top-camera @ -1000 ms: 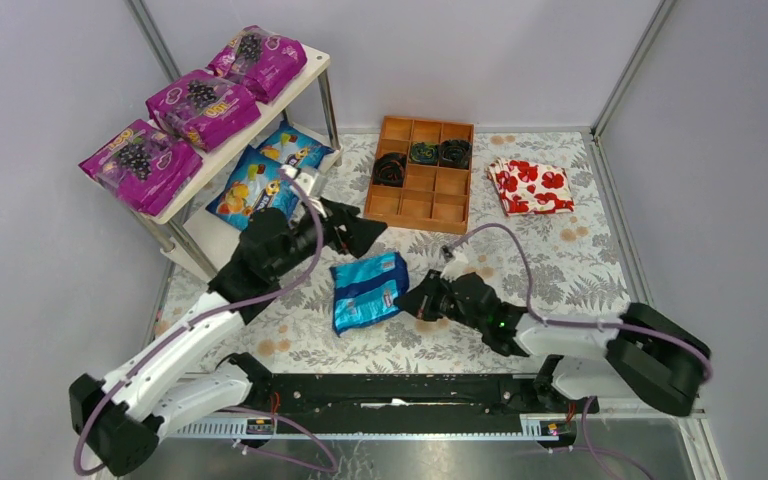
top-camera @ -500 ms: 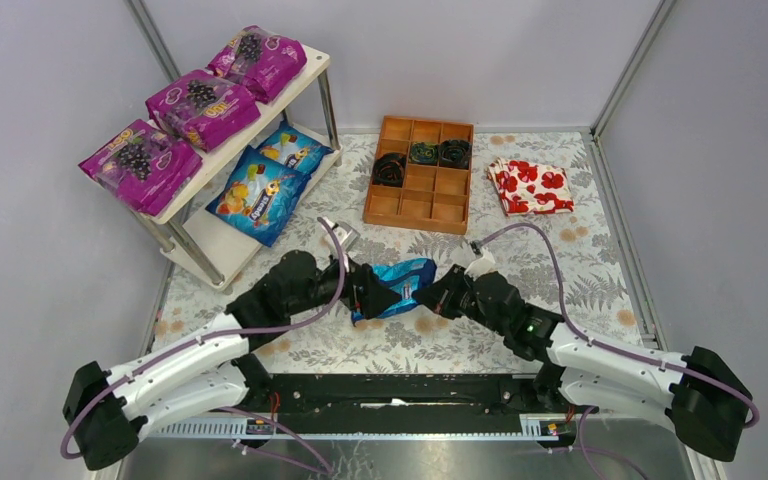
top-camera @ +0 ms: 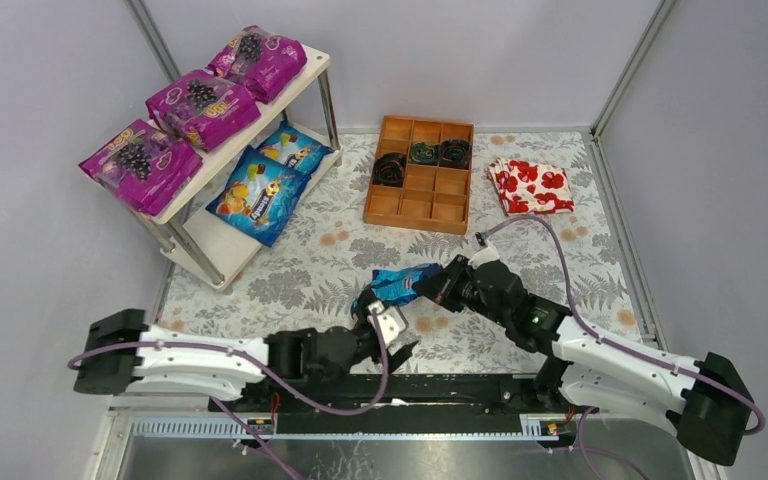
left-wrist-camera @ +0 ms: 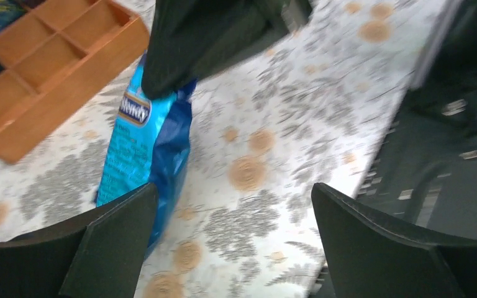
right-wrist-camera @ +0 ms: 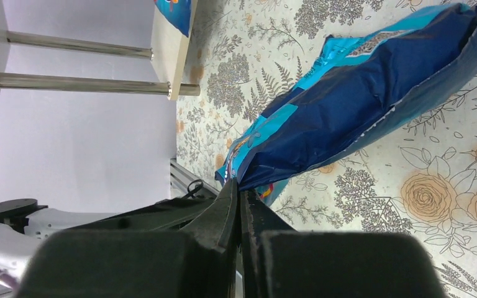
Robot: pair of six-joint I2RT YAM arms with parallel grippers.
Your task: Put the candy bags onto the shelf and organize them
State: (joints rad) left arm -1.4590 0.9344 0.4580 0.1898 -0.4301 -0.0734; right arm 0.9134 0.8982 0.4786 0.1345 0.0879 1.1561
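The blue candy bag hangs tilted by one end [right-wrist-camera: 239, 176] from my right gripper, so my left gripper should hold the bag below its label [left-wrist-camera: 129, 152] while my right gripper takes a new grip.
My right gripper [top-camera: 428, 287] is shut on one end of a blue candy bag [top-camera: 398, 284], which hangs tilted over the flowered table. In the right wrist view the fingertips [right-wrist-camera: 239, 186] pinch the seam of this bag [right-wrist-camera: 360, 105]. My left gripper [top-camera: 392, 335] is open near the table's front edge, just below the bag and apart from it. Its wrist view shows the bag [left-wrist-camera: 143, 143] beside the left finger [left-wrist-camera: 105, 248], with nothing between the fingers. The shelf [top-camera: 200, 235] stands at the far left with three purple candy bags [top-camera: 202, 105] on top and two blue ones [top-camera: 255, 193] below.
An orange-brown compartment tray [top-camera: 420, 205] with dark rolled items stands at the back centre. A folded white cloth with red flowers [top-camera: 530, 186] lies to its right. Grey walls close in the left, back and right sides.
The left gripper came down, opened a little wider and pulled back toward the front edge. The right gripper kept its grip and lifted the bag's end slightly.
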